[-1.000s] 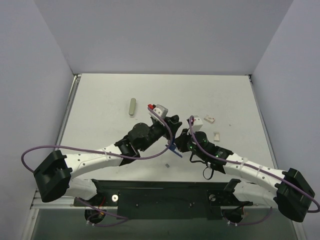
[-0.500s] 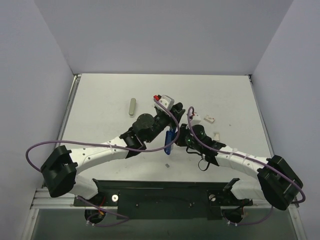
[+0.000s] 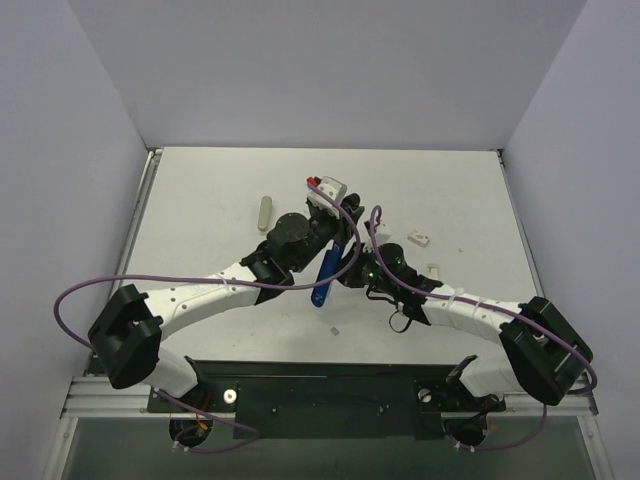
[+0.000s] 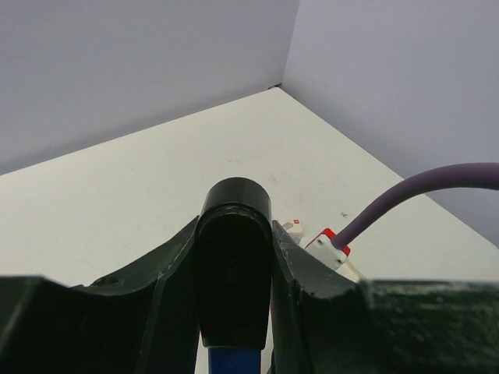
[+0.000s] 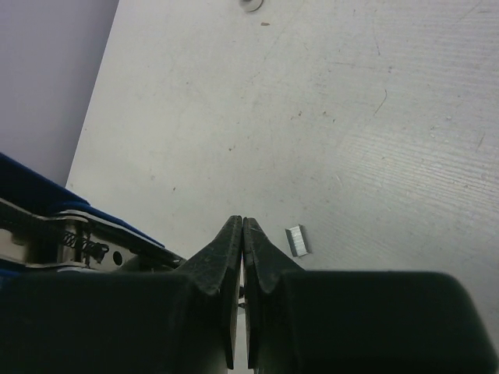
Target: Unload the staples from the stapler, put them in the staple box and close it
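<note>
My shut right gripper is beside the stapler's blue body (image 3: 328,272) and should next push the open base up to close the stapler while my left gripper holds it.
My left gripper (image 3: 338,245) is shut on the black end (image 4: 234,265) of the blue stapler (image 3: 324,277) and holds it tilted above the table. In the right wrist view the stapler's blue body (image 5: 31,195) and metal magazine (image 5: 47,243) show at the left. My right gripper (image 3: 352,272) is just right of the stapler, its fingers pressed together (image 5: 243,227) with nothing seen between the tips. One small staple bit (image 5: 297,239) lies on the table beside those fingertips; it also shows in the top view (image 3: 333,330). Two pale staple strips (image 3: 420,238) (image 3: 434,272) lie to the right.
A long grey-green thing (image 3: 263,213) lies on the table at the left of the grippers. The right wrist's white and red camera block (image 4: 327,246) sits close to my left gripper. Walls close the table at the back and on both sides.
My left gripper has lifted and turned the stapler, so it now hangs lengthways and further from the table. Both grippers have drawn closer together and moved slightly away from the bases.
</note>
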